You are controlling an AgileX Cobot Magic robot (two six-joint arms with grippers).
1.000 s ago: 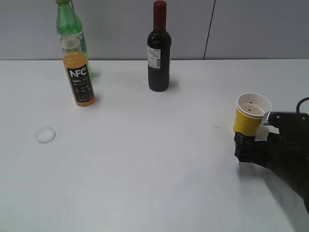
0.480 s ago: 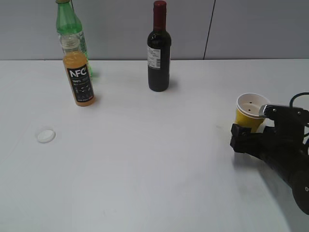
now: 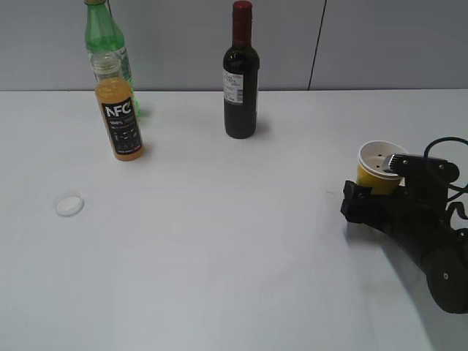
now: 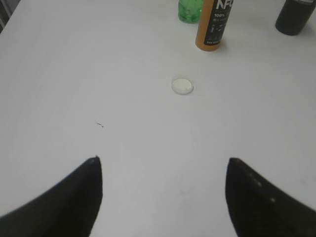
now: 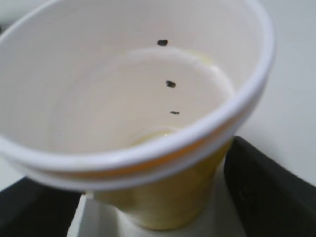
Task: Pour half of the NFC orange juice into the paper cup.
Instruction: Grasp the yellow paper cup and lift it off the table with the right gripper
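I should expect the paper cup to be empty when I carry it, because the white inside of the paper cup (image 3: 379,168) shows clear down past the black marks (image 5: 171,84).
The NFC orange juice (image 3: 121,121) stands upright at the back left, uncapped; the left wrist view shows its lower part (image 4: 213,24). The paper cup (image 3: 371,179), yellow outside and white inside, stands at the right. My right gripper (image 3: 374,189) is open, with one finger on each side of the cup's base. In the right wrist view the cup (image 5: 148,98) fills the frame between the two fingers (image 5: 153,210), with small gaps on both sides. My left gripper (image 4: 163,163) is open and empty above bare table, out of the exterior view.
A white bottle cap (image 3: 69,204) lies on the table at the left, also in the left wrist view (image 4: 182,85). A green bottle (image 3: 102,36) stands just behind the juice. A dark wine bottle (image 3: 240,73) stands at the back middle.
My right gripper has slid leftward along the table, bringing its fingers around the paper cup. The cup and bottles have not moved.
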